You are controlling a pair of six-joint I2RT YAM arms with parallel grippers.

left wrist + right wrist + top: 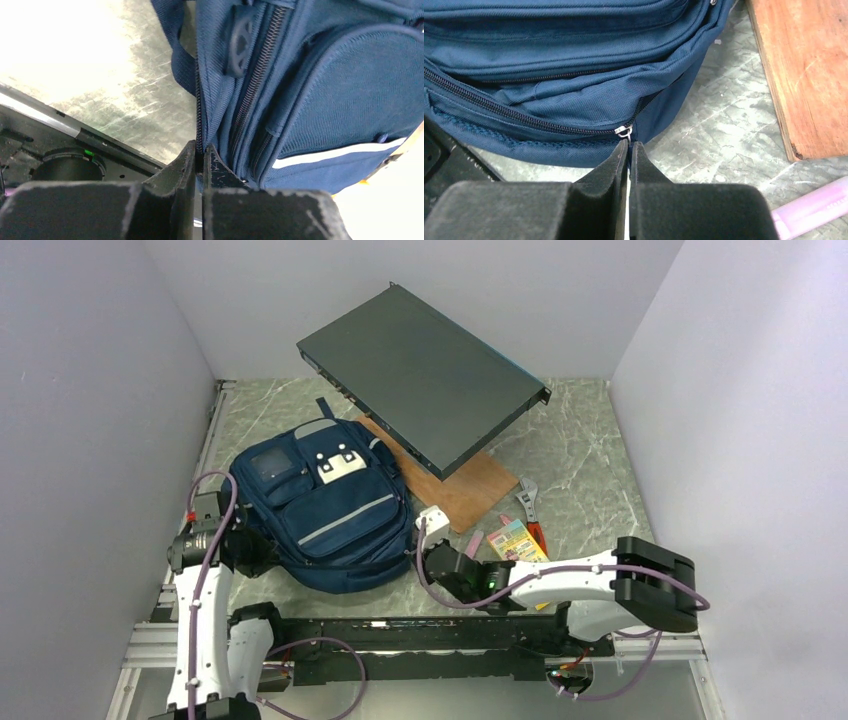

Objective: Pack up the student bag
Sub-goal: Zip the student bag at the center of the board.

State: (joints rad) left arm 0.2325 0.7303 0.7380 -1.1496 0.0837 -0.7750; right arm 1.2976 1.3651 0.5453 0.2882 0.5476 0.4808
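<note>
I should move my left gripper to the seam (589,132) beside the slider before my right gripper takes the pull tab again, because my left gripper is holding the seam far from the zipper slider.
The student bag (325,505), navy with a grey stripe, lies flat on the marble table left of centre. My left gripper (252,546) is at the bag's left side. In the left wrist view it (200,152) is shut on the bag's (320,100) zip seam, with fabric pinched between the fingers. My right gripper (428,558) is at the bag's near right corner. In the right wrist view it (629,146) is shut just under the silver zipper slider (624,131), on the pull tab of the bag's (549,60) main zip, which runs closed to the left.
A dark grey flat device (425,375) leans tilted on a wooden board (470,490) behind the bag. A wrench (528,502), a colourful card pack (517,538) and a pink item (472,543) lie right of the bag. Walls stand on both sides.
</note>
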